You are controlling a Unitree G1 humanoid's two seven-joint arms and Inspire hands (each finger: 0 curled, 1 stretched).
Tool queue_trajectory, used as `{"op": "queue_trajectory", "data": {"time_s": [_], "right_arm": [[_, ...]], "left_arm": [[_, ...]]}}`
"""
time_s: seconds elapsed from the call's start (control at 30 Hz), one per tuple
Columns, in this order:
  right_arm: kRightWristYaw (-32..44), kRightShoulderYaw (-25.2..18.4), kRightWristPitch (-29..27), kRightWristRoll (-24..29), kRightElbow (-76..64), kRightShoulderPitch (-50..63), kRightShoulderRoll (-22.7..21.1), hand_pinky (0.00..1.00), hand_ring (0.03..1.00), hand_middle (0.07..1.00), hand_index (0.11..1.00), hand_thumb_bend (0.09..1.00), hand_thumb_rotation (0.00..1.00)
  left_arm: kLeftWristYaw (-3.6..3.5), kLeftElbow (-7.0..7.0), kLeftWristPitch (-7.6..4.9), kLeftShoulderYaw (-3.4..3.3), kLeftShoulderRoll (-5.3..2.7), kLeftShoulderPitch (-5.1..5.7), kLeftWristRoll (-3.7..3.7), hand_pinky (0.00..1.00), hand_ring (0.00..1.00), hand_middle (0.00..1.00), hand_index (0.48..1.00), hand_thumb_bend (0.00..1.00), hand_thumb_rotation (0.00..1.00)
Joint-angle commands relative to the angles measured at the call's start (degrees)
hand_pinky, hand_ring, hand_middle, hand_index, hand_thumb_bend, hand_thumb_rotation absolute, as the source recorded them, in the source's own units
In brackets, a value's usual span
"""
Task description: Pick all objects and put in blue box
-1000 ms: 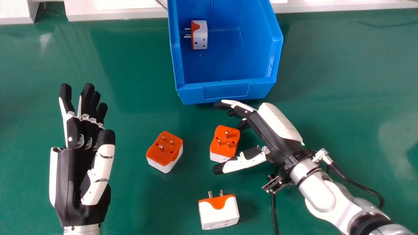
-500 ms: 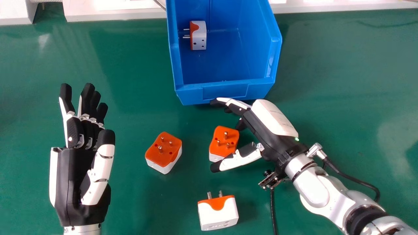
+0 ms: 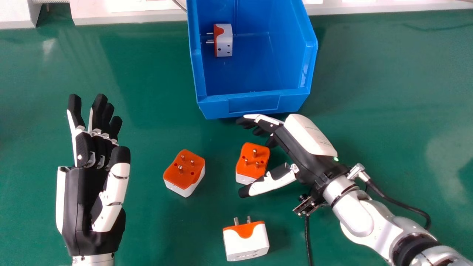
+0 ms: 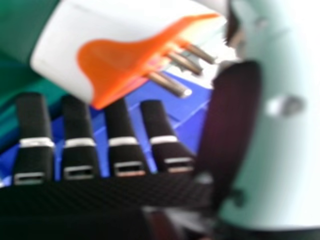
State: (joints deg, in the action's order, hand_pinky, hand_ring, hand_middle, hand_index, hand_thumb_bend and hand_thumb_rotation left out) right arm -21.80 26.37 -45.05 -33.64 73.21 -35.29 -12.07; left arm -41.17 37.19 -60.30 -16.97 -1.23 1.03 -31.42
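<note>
The adapter inside the blue box is lying on its side. I expect the orange and white plug adapter to tip over too when I drop it in.
My right hand is low over the table in the head view, fingers and thumb spread open around an orange and white plug adapter. In the right hand view that adapter lies between the hand's straight fingers and its thumb. A second adapter stands left of it, pins up; a third is nearer the front edge. Inside the blue box rests another adapter on its side. My left hand is open at the left, palm inward, holding nothing.
The box stands at the back centre of the green table, just beyond the right hand's fingertips. A black cable hangs from the right wrist. A white ledge runs behind the table.
My right hand has shifted slightly left over the adapter, and its fingertips have dipped a little since half a second ago. The left hand keeps its place.
</note>
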Motion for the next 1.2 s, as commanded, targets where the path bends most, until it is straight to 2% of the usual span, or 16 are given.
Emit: {"op": "queue_trajectory", "data": {"time_s": [0.0, 0.07, 0.27, 0.43, 0.57, 0.67, 0.9, 1.07, 1.17], "right_arm": [[2.1, 0.6, 0.3, -0.6, 0.3, 1.0, 0.2, 0.62, 0.708, 0.757, 0.772, 0.941, 0.21], [1.4, 1.3, 1.0, -1.5, 0.3, 1.0, 0.2, 0.62, 0.704, 0.754, 0.77, 0.942, 0.2], [0.1, 4.8, 5.9, -4.7, 1.2, 0.3, 0.5, 0.62, 0.716, 0.773, 0.79, 0.955, 0.19], [-1.9, 9.2, 10.3, -9.0, 0.9, -0.6, 0.8, 0.63, 0.73, 0.787, 0.803, 0.96, 0.2], [-4.4, 13.8, 14.8, -13.5, -0.1, -1.9, 0.7, 0.64, 0.734, 0.804, 0.828, 0.967, 0.2], [-4.6, 15.6, 17.0, -14.1, -0.2, -2.4, 1.2, 0.64, 0.736, 0.808, 0.834, 0.97, 0.2], [-6.4, 19.7, 21.6, -15.3, -0.1, -2.4, 2.2, 0.63, 0.742, 0.817, 0.846, 0.979, 0.22], [-6.8, 21.8, 24.4, -15.5, -0.1, -2.6, 3.1, 0.62, 0.766, 0.838, 0.873, 0.993, 0.27], [-7.4, 22.9, 26.0, -15.8, -0.2, -2.5, 3.4, 0.61, 0.773, 0.844, 0.88, 0.996, 0.28]], "left_arm": [[0.03, -1.31, -0.13, 0.59, 0.12, 0.36, 0.7, 1.0, 1.0, 0.99, 0.953, 0.32, 0.46], [0.07, -1.4, -0.15, 0.66, 0.1, 0.33, 0.75, 1.0, 1.0, 0.99, 0.953, 0.32, 0.46], [-0.89, -0.82, -0.15, 0.54, 0.28, 0.24, -0.36, 1.0, 1.0, 0.99, 0.953, 0.32, 0.46], [-1.31, -1.32, -0.03, 0.52, 0.11, 0.59, -0.83, 1.0, 1.0, 0.99, 0.953, 0.32, 0.45], [-1.22, -1.41, 0.15, 0.66, -0.2, 0.46, -0.68, 1.0, 1.0, 0.99, 0.953, 0.31, 0.45], [-1.24, -1.08, 0.27, 0.63, -0.29, 0.23, -0.56, 1.0, 1.0, 0.99, 0.953, 0.31, 0.45], [-1.47, -1.36, 0.31, 0.42, -0.13, 0.36, -0.95, 1.0, 1.0, 0.99, 0.954, 0.31, 0.45], [-0.68, -1.64, -0.06, 0.64, -0.54, 0.41, -0.06, 1.0, 1.0, 0.99, 0.954, 0.3, 0.43], [-0.49, -1.48, 0.02, 0.57, -0.5, 0.28, 0.13, 1.0, 1.0, 0.99, 0.954, 0.3, 0.41]]}}
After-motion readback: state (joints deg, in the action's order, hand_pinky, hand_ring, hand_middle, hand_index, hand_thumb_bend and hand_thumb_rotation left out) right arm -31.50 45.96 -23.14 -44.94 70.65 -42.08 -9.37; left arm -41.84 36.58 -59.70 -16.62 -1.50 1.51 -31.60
